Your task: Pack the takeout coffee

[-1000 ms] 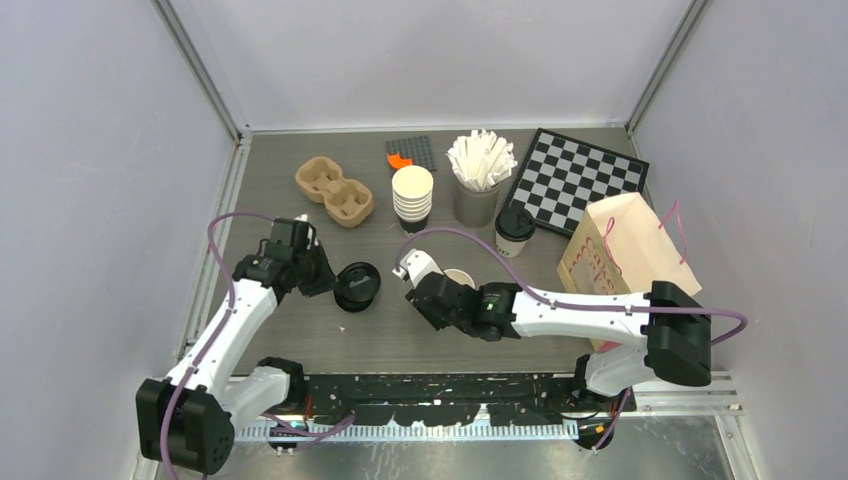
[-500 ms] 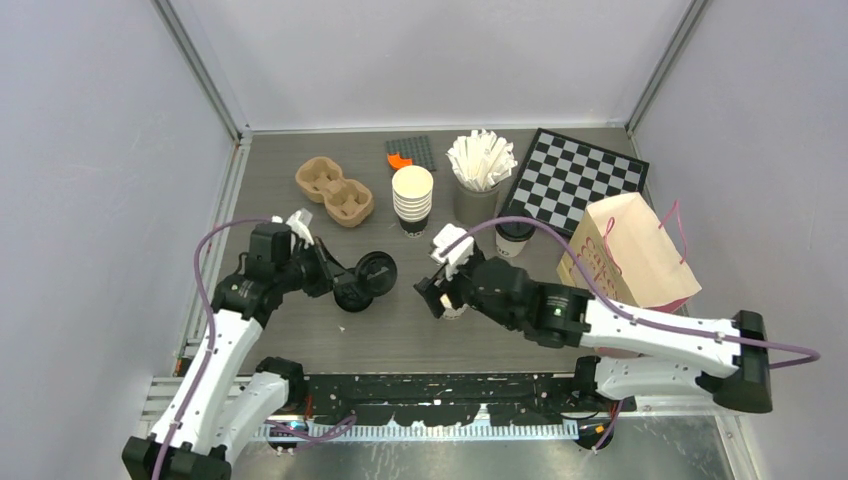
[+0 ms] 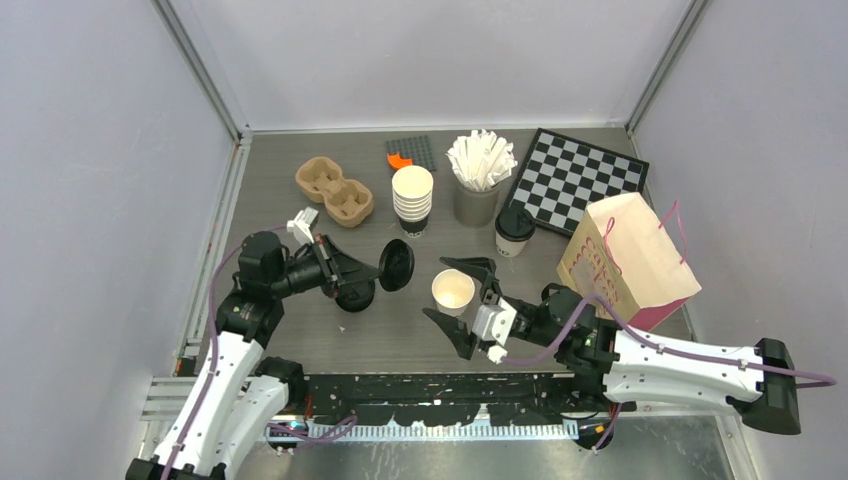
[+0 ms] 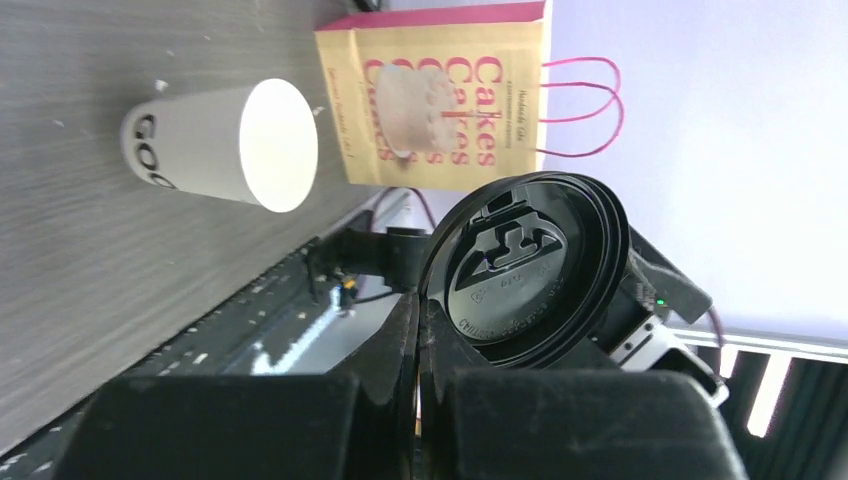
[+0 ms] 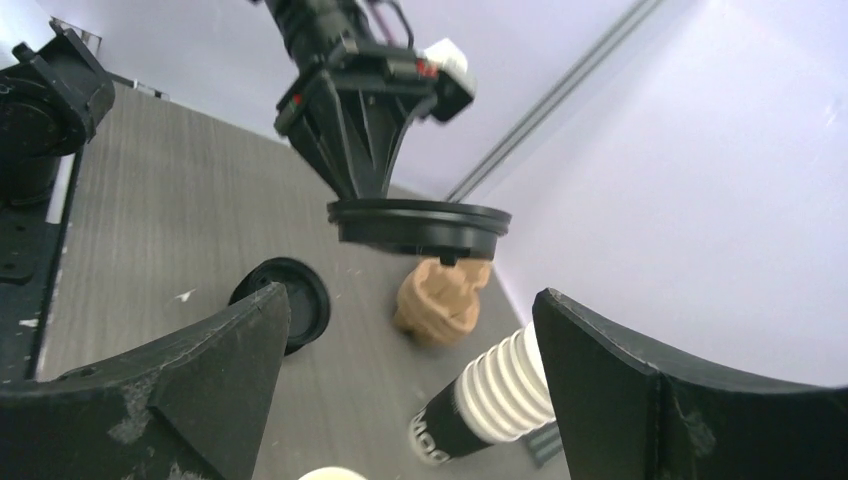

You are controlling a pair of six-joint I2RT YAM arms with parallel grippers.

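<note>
The black lid's free rim [image 5: 425,243] is facing my right gripper's open fingers. My left gripper keeps hold of the lid [image 3: 397,266] until those fingers close on it.
One takeout coffee [image 3: 514,230], a cream cup with a black lid, stands upright left of the paper bag [image 3: 625,262]. My left gripper [image 3: 378,270] is shut on the rim of a loose black lid [image 3: 396,265], held on edge above the table; the same lid [image 4: 525,270] fills the left wrist view. A lidless cream cup [image 3: 453,290] stands just right of that lid. My right gripper [image 3: 440,293] is open, its fingers [image 3: 470,270] well above this cup and not touching it. The right wrist view shows the held lid [image 5: 420,225] level ahead.
A second black lid [image 3: 354,298] lies flat below the left gripper. At the back are a brown cup carrier [image 3: 334,190], a stack of lidless cups [image 3: 412,198], a pot of white sticks [image 3: 480,170] and a checkerboard [image 3: 575,175].
My right gripper opened and let go of the lidless cup, which now stands alone. My left gripper lifted a black lid off the table and carried it right, towards the cup.
</note>
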